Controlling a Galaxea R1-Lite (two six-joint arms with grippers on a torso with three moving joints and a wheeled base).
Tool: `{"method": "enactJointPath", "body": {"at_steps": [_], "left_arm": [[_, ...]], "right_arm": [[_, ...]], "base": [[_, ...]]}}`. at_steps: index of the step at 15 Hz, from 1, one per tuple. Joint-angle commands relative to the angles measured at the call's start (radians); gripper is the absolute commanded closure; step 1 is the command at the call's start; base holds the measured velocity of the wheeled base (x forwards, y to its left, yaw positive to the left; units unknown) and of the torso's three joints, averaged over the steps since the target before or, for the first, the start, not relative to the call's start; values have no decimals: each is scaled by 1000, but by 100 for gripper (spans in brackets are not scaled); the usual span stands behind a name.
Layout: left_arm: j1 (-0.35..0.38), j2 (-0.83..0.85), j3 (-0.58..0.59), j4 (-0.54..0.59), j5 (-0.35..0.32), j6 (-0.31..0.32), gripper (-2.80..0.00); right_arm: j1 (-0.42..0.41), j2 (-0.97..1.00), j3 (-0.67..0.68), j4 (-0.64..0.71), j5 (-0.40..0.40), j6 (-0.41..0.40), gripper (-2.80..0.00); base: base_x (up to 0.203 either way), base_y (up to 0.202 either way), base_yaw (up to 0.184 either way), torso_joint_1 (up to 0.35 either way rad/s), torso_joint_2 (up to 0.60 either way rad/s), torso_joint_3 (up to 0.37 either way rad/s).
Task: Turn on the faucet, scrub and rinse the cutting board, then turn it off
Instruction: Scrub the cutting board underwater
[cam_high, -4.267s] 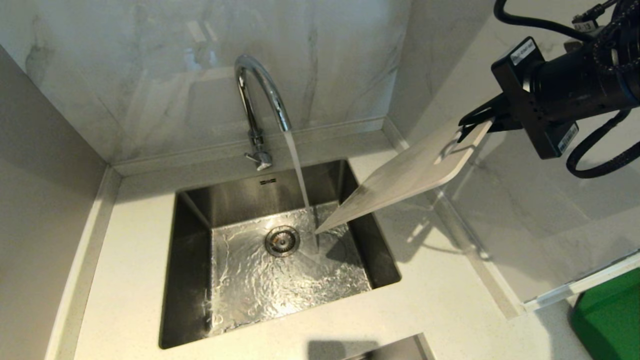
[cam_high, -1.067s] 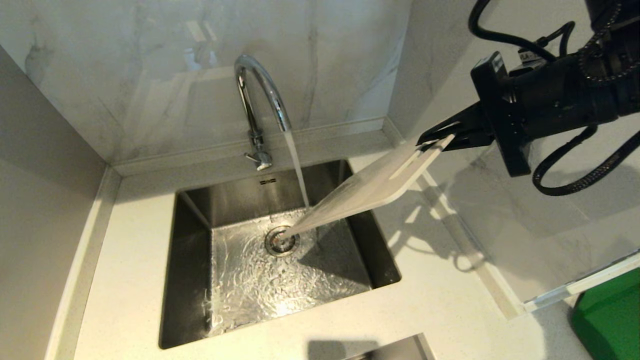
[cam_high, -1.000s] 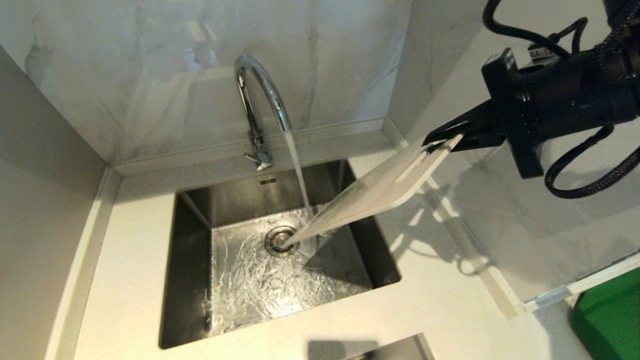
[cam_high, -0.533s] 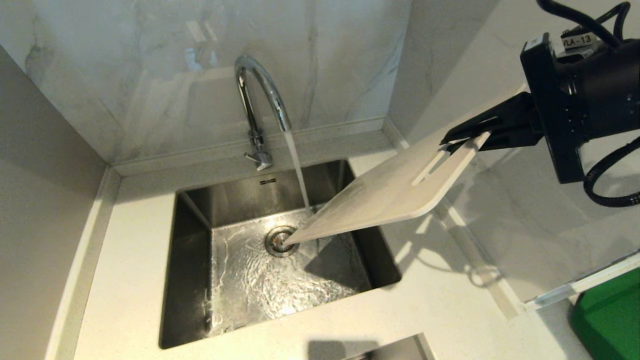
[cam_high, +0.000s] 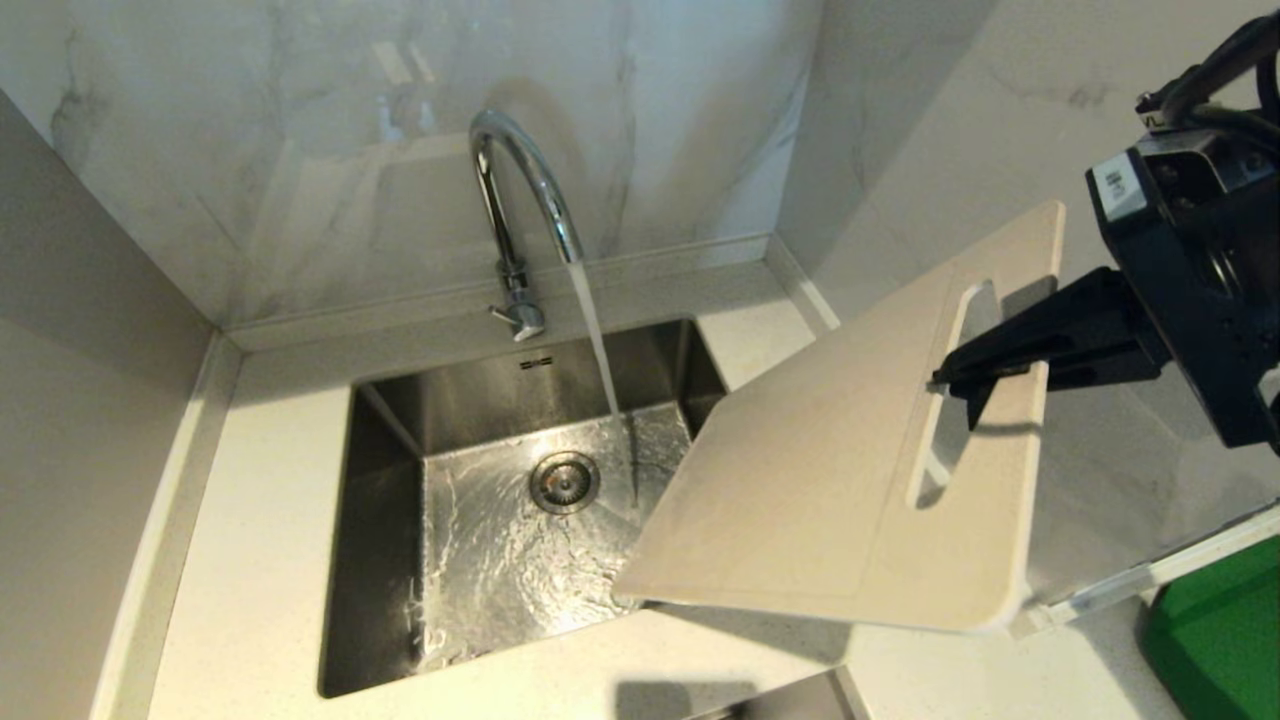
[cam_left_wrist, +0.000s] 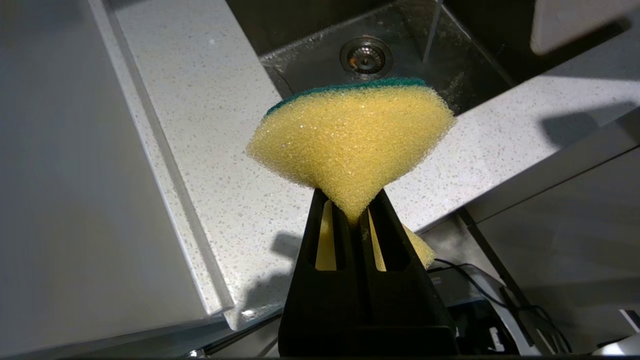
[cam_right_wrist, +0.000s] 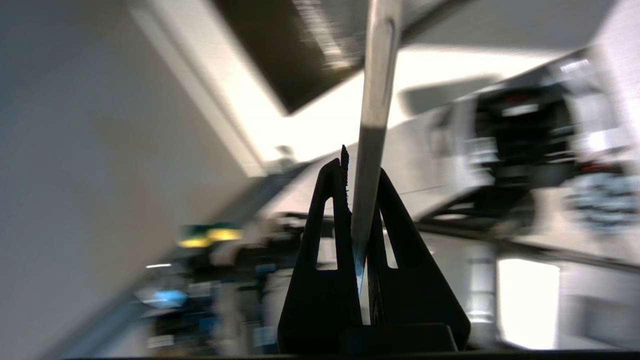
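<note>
The cutting board (cam_high: 816, 480) is hanging at a tilt past the sink's rim. My right gripper should lift the board farther over the sink (cam_high: 630, 480) before my left gripper scrubs it.
The chrome faucet (cam_high: 522, 190) stands behind the sink, and water (cam_high: 598, 340) runs from its spout. My right gripper (cam_high: 950, 385) is shut on the cream cutting board (cam_high: 830, 480) at its slot-handle edge. The board hangs tilted over the sink's right rim, clear of the stream, its broad face upward. In the right wrist view the board (cam_right_wrist: 375, 100) shows edge-on between the fingers of the right gripper (cam_right_wrist: 361, 172). My left gripper (cam_left_wrist: 352, 200), outside the head view, is shut on a yellow-and-green sponge (cam_left_wrist: 350, 140) near the counter's front edge.
The steel sink (cam_high: 375, 540) has a wet floor and a round drain (cam_high: 565, 482). Speckled white countertop (cam_high: 250, 520) surrounds it, with marble walls at the back and right. A green object (cam_high: 1215, 640) sits at the lower right.
My right gripper has drawn the cutting board out of the stream, toward the right and nearer, and rolled it so its broad face shows. The water keeps running.
</note>
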Motion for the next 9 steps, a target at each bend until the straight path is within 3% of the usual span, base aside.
{"method": "enactJointPath", "body": {"at_steps": [1,5,9], "left_arm": [[0,13,5,0,-7,-2,0],[0,9,7,5,-17,-14,0],[0,9,14,6,-20,-16,0]], "right_arm": [[1,24,2,27,-68,-140,0],[5,46,-9,7,-91,-253,0],[17,66,-69,-81,-56,-177,0]], "base": [[0,0,0,0,0,0],[0,0,0,0,0,0],[0,0,0,0,0,0]]}}
